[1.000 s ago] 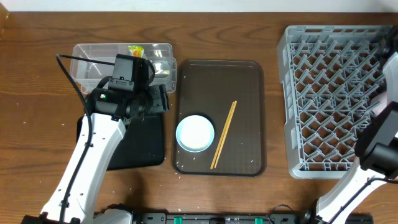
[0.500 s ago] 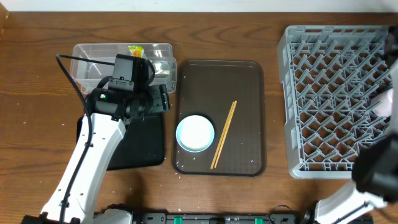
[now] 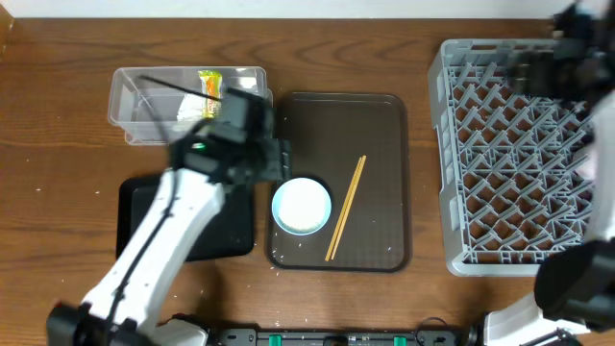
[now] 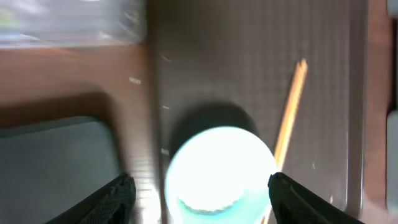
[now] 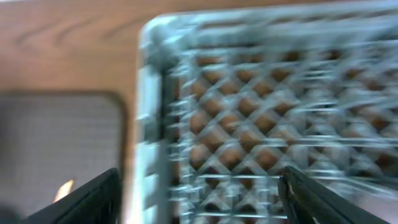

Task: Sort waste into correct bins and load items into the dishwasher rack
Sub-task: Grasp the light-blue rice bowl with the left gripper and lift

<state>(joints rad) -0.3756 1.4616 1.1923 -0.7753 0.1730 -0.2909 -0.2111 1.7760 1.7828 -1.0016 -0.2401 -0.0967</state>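
I should first take the bowl [image 3: 302, 206] by its rim with my left gripper and pour the rice into the black tray [image 3: 231, 223], because the bowl on the serving tray is full of rice.
A white bowl [image 3: 302, 205] sits at the front left of a dark brown serving tray [image 3: 380, 125], with light wooden chopsticks [image 3: 346, 207] lying beside it. My left gripper [image 3: 280, 160] is open and empty, above the tray's left edge just behind the bowl. In the left wrist view the bowl [image 4: 221, 168] lies between the open fingers [image 4: 202, 199], with the chopsticks [image 4: 289, 118] to the right. A yellow snack wrapper [image 3: 209, 82] lies in the clear tub [image 3: 144, 96]. My right gripper [image 3: 517, 73] is open and empty over the grey dishwasher rack [image 3: 524, 154]. White tissue is in view in the clear tub, beside the snack wrapper.
The shallow black tray [image 3: 207, 231] lies in front of the clear tub, left of the serving tray. The right wrist view, blurred, shows the rack's corner [image 5: 280, 112] between the open fingers [image 5: 199, 199] and the serving tray [image 5: 56, 143] to the left.
My left arm has swung right, from over the clear tub to the serving tray's left edge by the bowl. My right arm has swung up and left to over the rack's far part.
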